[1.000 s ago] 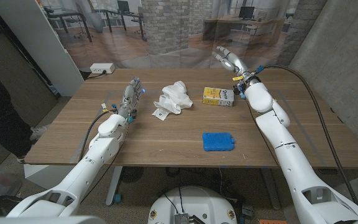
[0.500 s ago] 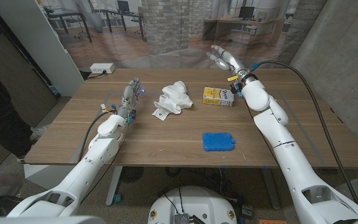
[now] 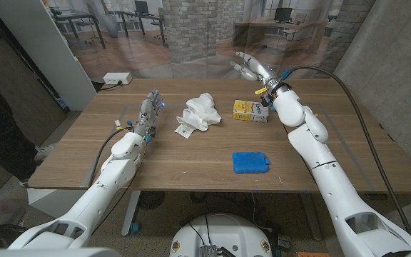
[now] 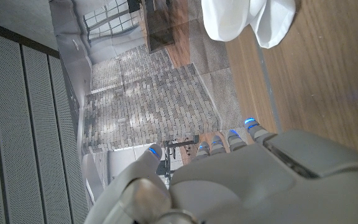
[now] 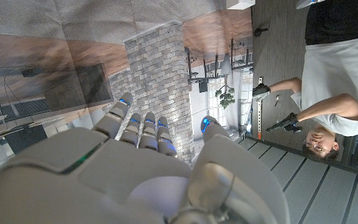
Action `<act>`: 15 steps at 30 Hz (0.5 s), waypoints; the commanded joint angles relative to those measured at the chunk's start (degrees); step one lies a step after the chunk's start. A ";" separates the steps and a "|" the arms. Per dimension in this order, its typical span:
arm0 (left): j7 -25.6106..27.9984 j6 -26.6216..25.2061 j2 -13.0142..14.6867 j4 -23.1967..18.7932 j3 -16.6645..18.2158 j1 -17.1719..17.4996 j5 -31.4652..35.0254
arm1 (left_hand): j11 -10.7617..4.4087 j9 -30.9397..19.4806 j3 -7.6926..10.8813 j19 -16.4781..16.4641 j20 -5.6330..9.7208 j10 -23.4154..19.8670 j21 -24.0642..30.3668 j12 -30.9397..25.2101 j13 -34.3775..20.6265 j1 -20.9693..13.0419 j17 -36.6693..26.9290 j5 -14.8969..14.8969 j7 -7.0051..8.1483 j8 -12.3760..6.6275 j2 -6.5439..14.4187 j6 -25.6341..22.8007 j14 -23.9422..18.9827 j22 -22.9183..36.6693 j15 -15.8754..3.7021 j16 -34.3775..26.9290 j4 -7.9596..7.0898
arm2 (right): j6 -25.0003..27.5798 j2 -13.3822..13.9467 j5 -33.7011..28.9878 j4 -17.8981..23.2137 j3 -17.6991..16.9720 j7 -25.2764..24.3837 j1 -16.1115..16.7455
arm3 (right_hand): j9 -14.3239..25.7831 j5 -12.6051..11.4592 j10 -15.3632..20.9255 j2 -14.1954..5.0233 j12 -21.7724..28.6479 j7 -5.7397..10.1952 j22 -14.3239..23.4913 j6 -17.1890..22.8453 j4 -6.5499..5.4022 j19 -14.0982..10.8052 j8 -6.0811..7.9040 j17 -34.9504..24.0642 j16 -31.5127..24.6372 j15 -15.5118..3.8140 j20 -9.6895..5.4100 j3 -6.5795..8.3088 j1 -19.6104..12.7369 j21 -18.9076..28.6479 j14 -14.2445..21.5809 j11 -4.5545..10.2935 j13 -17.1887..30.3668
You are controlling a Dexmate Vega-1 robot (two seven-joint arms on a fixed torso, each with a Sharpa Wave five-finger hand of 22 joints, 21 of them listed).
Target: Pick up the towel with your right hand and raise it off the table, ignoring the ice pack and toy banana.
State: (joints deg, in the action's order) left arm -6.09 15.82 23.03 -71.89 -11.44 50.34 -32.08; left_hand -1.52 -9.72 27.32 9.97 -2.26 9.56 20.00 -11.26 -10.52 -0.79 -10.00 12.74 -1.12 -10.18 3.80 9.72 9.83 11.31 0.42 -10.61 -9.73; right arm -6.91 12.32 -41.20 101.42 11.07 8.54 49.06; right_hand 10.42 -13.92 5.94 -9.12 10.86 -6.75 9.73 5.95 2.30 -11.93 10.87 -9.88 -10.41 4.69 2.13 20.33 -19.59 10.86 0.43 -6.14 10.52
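The white towel is gathered in a peaked heap, so it will come up as one heap with short folds hanging down when I lift it.
The white towel lies crumpled on the wooden table, left of its middle toward the far side; it also shows in the left wrist view as the towel. My right hand hangs in the air above the table's far edge, right of the towel and apart from it, fingers spread and holding nothing. In the right wrist view my right hand points at the brick backdrop. My left hand stands near the table's left side, fingers straight and empty, a short way left of the towel; my left hand fills the near part of its wrist view.
A yellow box lies right of the towel, just below my right hand. A blue ice pack sits nearer the front edge. A white power strip lies at the table's far left corner. A person stands in the right wrist view.
My right hand has swung leftward through the air, from above the far right of the box toward the towel's side. The left hand and the objects have stayed put.
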 commanded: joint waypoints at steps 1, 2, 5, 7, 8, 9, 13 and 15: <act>0.32 0.21 0.14 -0.45 0.22 0.54 -0.24 | 0.14 -0.22 -0.10 1.84 -0.39 5.10 -0.10 -0.32 -0.33 -0.27 -0.16 0.32 -0.23 -0.26 3.99 5.49 8.24 0.22 0.33 -0.14 0.07 | 1.66 -0.01 -5.97 0.96 1.90 0.95 -0.71 | 0.19 0.27 0.18 -0.35 0.33 0.28 0.12 0.24 0.52 -0.73 0.37 -0.05 -0.42 -0.32 -0.19 0.47 -1.01 0.49 0.34 0.22 0.15; 0.32 0.20 0.15 -0.49 0.25 0.59 -0.30 | 0.12 -0.22 -0.11 1.84 -0.33 5.11 -0.10 -0.31 -0.33 -0.27 -0.16 0.32 -0.22 -0.26 4.00 5.47 8.25 0.22 0.33 -0.13 0.07 | 1.95 -0.10 -6.56 1.01 2.09 1.01 -0.79 | 0.19 0.31 0.20 -0.42 0.33 0.33 0.12 0.27 0.56 -0.73 0.37 -0.06 -0.44 -0.40 -0.19 0.53 -1.08 0.48 0.39 0.29 0.15; 0.36 0.18 0.24 -0.64 0.27 0.75 -0.33 | 0.14 -0.22 -0.12 1.83 -0.38 5.07 -0.11 -0.33 -0.33 -0.28 -0.16 0.33 -0.24 -0.26 4.00 5.48 8.23 0.22 0.34 -0.13 0.07 | 2.19 -0.13 -7.93 0.96 2.62 1.36 -1.19 | 0.20 0.41 0.23 -0.56 0.33 0.45 0.13 0.34 0.66 -0.77 0.39 -0.06 -0.43 -0.46 -0.24 0.70 -1.27 0.49 0.40 0.48 0.16; 0.49 0.15 0.26 -0.75 0.33 0.86 -0.39 | 0.13 -0.22 -0.13 1.82 -0.38 5.09 -0.12 -0.32 -0.33 -0.28 -0.16 0.33 -0.22 -0.27 4.01 5.45 8.22 0.22 0.34 -0.14 0.08 | 2.05 -0.09 -8.52 0.76 2.93 1.71 -1.56 | 0.21 0.47 0.24 -0.63 0.32 0.54 0.13 0.40 0.72 -0.77 0.40 -0.07 -0.44 -0.54 -0.24 0.79 -1.39 0.48 0.45 0.51 0.16; 0.50 0.19 0.27 -0.77 0.35 0.91 -0.41 | 0.13 -0.22 -0.13 1.82 -0.38 5.09 -0.13 -0.32 -0.33 -0.29 -0.15 0.33 -0.20 -0.25 4.01 5.49 8.22 0.22 0.35 -0.14 0.08 | 2.02 -0.11 -8.80 0.67 3.09 1.87 -1.72 | 0.21 0.51 0.21 -0.66 0.30 0.55 0.13 0.42 0.76 -0.75 0.40 -0.07 -0.43 -0.59 -0.26 0.84 -1.45 0.47 0.43 0.65 0.16; 0.61 0.21 0.29 -0.83 0.36 0.96 -0.37 | 0.13 -0.22 -0.14 1.86 -0.40 5.10 -0.15 -0.31 -0.33 -0.29 -0.15 0.33 -0.23 -0.25 4.01 5.49 8.25 0.22 0.34 -0.13 0.08 | 2.08 -0.22 -9.14 0.58 3.24 1.85 -1.83 | 0.21 0.53 0.19 -0.67 0.29 0.53 0.13 0.42 0.78 -0.75 0.40 -0.07 -0.44 -0.57 -0.28 0.86 -1.48 0.47 0.46 0.65 0.16; 0.72 0.21 0.40 -1.07 0.44 1.19 -0.47 | 0.12 -0.22 -0.15 1.80 -0.40 5.09 -0.14 -0.31 -0.33 -0.29 -0.15 0.33 -0.22 -0.25 4.02 5.48 8.20 0.22 0.37 -0.14 0.08 | 2.01 -0.29 -10.08 0.18 3.85 2.75 -2.49 | 0.22 0.66 0.22 -0.73 0.28 0.63 0.14 0.44 0.90 -0.77 0.39 -0.07 -0.42 -0.61 -0.42 1.00 -1.67 0.46 0.46 0.71 0.16; 0.76 0.23 0.44 -1.12 0.46 1.28 -0.50 | 0.12 -0.22 -0.16 1.80 -0.41 5.10 -0.15 -0.31 -0.33 -0.30 -0.15 0.34 -0.20 -0.25 4.02 5.50 8.22 0.22 0.36 -0.13 0.09 | 2.18 -0.47 -10.24 0.03 4.08 3.54 -2.78 | 0.23 0.72 0.21 -0.76 0.27 0.69 0.14 0.42 0.95 -0.76 0.37 -0.08 -0.42 -0.65 -0.47 1.06 -1.76 0.45 0.46 0.74 0.17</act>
State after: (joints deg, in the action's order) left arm -5.67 15.95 23.27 -72.53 -11.17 51.08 -32.41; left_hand -1.52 -9.72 27.33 9.97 -2.26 9.56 19.91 -11.26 -10.52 -0.78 -9.99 12.74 -1.12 -10.18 3.80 9.72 9.83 11.31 0.42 -10.61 -9.73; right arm -5.30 12.23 -48.19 102.04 13.56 10.00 47.67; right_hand 10.55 -13.44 6.03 -10.03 10.86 -6.45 9.73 6.25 3.00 -12.23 10.87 -9.88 -10.41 4.28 1.83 21.04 -20.50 10.86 0.83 -5.61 10.52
